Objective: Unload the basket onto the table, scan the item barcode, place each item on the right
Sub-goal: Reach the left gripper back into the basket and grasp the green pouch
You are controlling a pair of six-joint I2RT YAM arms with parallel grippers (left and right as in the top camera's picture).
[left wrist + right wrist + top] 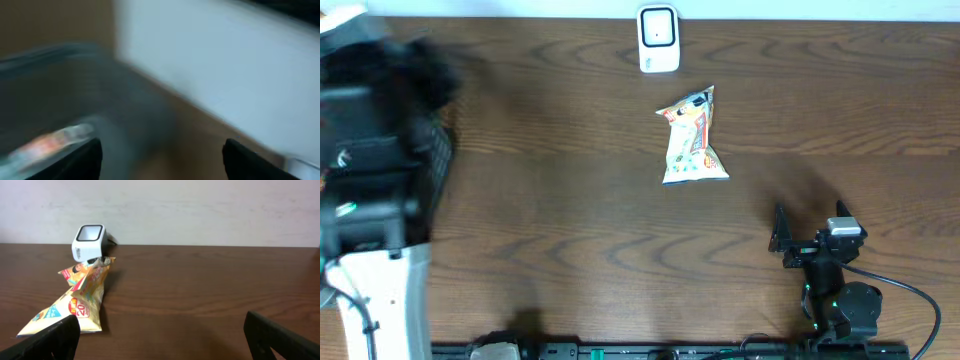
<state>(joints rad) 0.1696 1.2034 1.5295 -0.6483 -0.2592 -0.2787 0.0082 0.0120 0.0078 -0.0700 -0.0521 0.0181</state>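
The robot's left gripper is open and empty above the dark mesh basket's open top [125, 95], so it should go on reaching inside [50, 112] until its fingers close on a pack.
The item, a yellow-and-white snack bag [692, 138], lies flat in the middle of the table, just in front of the white barcode scanner [658, 38]. The right wrist view shows the bag [75, 305] at lower left and the scanner [89, 242] behind it. My right gripper [808, 225] rests low at the near right, well short of the bag, open with nothing between its fingers [50, 342]. My left arm [370, 170] is a blur at the far left edge. Its gripper [160, 162] is open and empty, seen through heavy motion blur.
A dark mesh basket [442, 160] sits under the left arm at the table's left edge. In the left wrist view a grey container wall [60, 85] shows with a blurred orange-and-white pack [47, 144] inside. A pale wall [200, 210] runs behind the table.
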